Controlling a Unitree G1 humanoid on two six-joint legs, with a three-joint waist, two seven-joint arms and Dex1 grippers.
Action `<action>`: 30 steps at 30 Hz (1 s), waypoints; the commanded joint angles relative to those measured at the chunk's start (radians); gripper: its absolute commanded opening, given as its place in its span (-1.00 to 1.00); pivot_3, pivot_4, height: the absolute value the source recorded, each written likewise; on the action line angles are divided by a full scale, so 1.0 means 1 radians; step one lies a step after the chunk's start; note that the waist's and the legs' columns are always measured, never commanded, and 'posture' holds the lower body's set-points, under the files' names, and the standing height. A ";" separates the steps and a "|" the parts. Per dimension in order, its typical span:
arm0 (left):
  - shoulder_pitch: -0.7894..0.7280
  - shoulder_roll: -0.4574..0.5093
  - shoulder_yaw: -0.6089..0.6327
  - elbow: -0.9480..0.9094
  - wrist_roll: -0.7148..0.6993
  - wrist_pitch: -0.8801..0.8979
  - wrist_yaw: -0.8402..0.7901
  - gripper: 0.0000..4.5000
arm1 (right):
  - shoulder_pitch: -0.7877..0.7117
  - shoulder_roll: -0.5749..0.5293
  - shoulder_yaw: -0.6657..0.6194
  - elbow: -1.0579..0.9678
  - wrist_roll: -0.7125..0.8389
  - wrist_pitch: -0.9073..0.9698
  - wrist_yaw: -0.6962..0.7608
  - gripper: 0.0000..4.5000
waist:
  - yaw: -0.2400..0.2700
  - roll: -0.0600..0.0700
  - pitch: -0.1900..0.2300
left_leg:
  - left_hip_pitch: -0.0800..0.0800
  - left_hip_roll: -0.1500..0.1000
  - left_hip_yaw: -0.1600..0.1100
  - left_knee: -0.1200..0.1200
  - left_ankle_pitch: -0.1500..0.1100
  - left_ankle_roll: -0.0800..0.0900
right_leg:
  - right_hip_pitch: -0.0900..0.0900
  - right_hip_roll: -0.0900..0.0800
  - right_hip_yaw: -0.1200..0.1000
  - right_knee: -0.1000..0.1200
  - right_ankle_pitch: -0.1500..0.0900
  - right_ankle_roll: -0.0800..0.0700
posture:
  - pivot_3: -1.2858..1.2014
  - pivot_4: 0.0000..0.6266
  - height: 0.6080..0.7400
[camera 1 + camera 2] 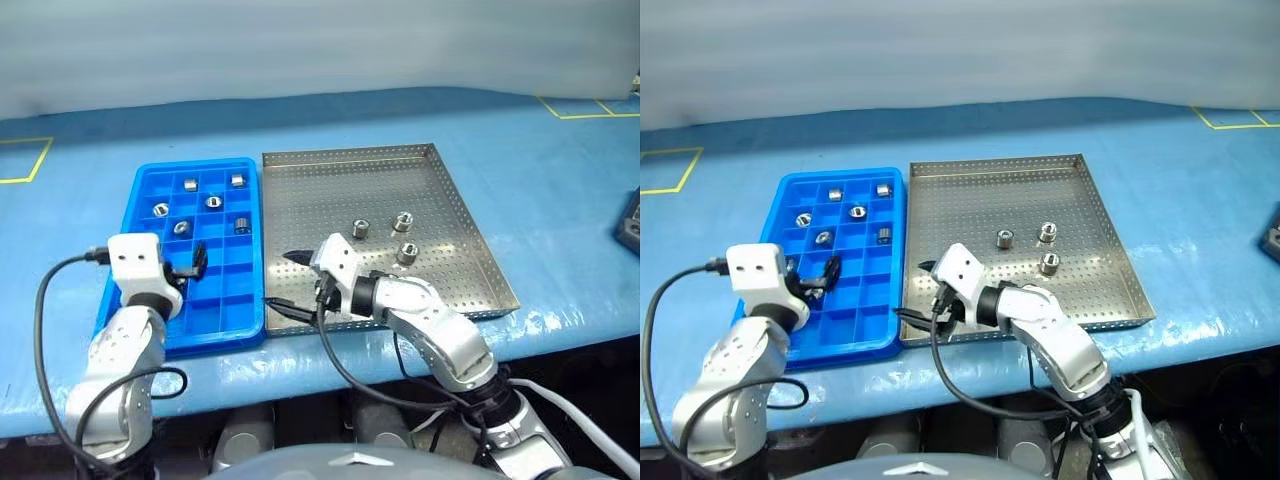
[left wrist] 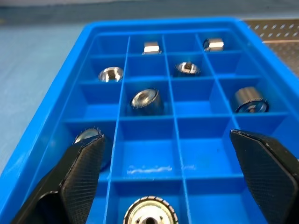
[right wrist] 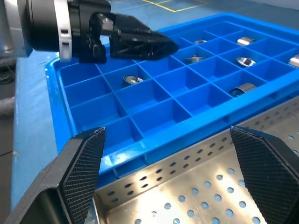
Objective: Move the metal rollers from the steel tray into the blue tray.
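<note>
The steel tray's roller (image 1: 361, 229) nearest the blue tray stands clear of its neighbours, so my left gripper keeps moving there until its open fingers surround it.
The blue tray (image 1: 146, 330) lies left of the steel tray (image 1: 455, 185), their long sides touching. Three metal rollers (image 1: 361, 229) stand on the steel tray's perforated floor, right of centre. Several more rollers (image 1: 213, 201) sit in the blue tray's far compartments. My left gripper (image 1: 190, 266) hovers open over the blue tray's near half, with a roller (image 2: 149, 213) in the compartment just beneath it. My right gripper (image 1: 288, 284) is open and empty above the steel tray's near-left corner, pointing toward the blue tray. The right wrist view catches the left gripper (image 3: 140, 42) over the compartments.
Both trays rest on a blue table cover (image 1: 560, 200) marked with yellow tape lines (image 1: 30, 165). A dark object (image 1: 630, 225) sits at the table's right edge. Black cables (image 1: 335, 350) hang from both wrists near the table's front edge.
</note>
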 commanded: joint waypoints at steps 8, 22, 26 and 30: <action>-0.330 0.022 -0.223 0.300 -0.023 -0.086 -0.183 0.99 | 0.108 -0.051 -0.135 -0.155 0.002 0.050 -0.112 1.00 | -0.049 0.000 0.000 | -0.001 0.000 0.001 0.000 0.000 0.000 | 0.000 0.000 0.000 -0.001 0.001 0.001 | -0.12 -0.52 1.00; -0.641 -0.112 -0.356 0.875 0.032 -0.271 -0.266 0.99 | 0.178 -0.046 -0.152 -0.220 -0.021 0.061 -0.211 1.00 | -0.161 0.000 0.000 | -0.001 -0.001 0.002 0.001 -0.001 0.001 | 0.000 0.000 0.002 -0.001 0.003 0.005 | -0.21 -0.52 1.00; -0.703 -0.149 -0.353 1.021 0.065 -0.313 -0.241 0.99 | 0.176 -0.042 -0.143 -0.219 -0.024 0.058 -0.217 1.00 | -0.181 0.000 0.000 | -0.002 -0.001 0.002 0.001 -0.001 0.001 | -0.001 0.000 0.002 -0.001 0.003 0.006 | -0.21 -0.52 1.00; -0.745 -0.169 -0.347 1.138 0.095 -0.324 -0.206 0.99 | 0.169 -0.037 -0.130 -0.218 -0.026 0.055 -0.215 1.00 | -0.199 0.000 0.000 | -0.002 -0.001 0.002 0.001 -0.001 0.001 | -0.001 0.000 0.002 -0.001 0.003 0.006 | -0.21 -0.52 1.00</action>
